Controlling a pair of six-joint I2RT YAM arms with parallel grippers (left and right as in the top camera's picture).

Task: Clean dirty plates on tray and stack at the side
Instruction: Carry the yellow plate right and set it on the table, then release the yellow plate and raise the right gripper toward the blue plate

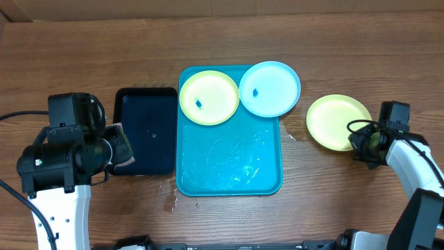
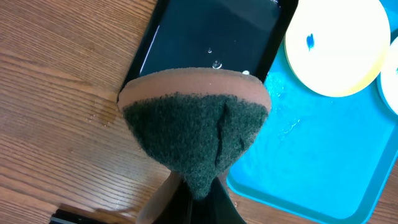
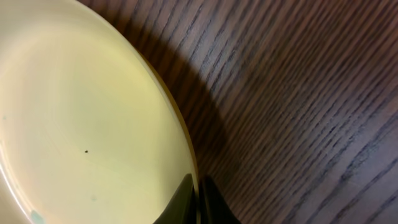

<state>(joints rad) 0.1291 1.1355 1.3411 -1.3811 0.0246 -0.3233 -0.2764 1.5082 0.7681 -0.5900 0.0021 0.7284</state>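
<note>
The second yellow-green plate (image 1: 336, 121) is flat, and the wood before the turquoise tray is clear. My right gripper should keep sliding the plate nearer and let go of it beside the tray (image 1: 294, 135).
A yellow-green plate (image 1: 209, 98) with a blue smudge and a light blue plate (image 1: 270, 88) with a blue smudge lie on the far end of the turquoise tray (image 1: 229, 173). A second yellow-green plate (image 1: 335, 121) lies on the table to the tray's right. My right gripper (image 1: 362, 141) is shut on this plate's rim (image 3: 186, 155). My left gripper (image 1: 123, 149) is shut on a sponge (image 2: 196, 121) with a green scouring face, held up over the black tray's left edge. The smudged yellow-green plate (image 2: 339, 43) and the turquoise tray (image 2: 311, 155) show in the left wrist view.
A small black tray (image 1: 146, 130) with water drops sits just left of the turquoise tray. Water is spilled on the table by the turquoise tray's near-left corner (image 1: 170, 201). The wooden table (image 1: 83, 55) extends around.
</note>
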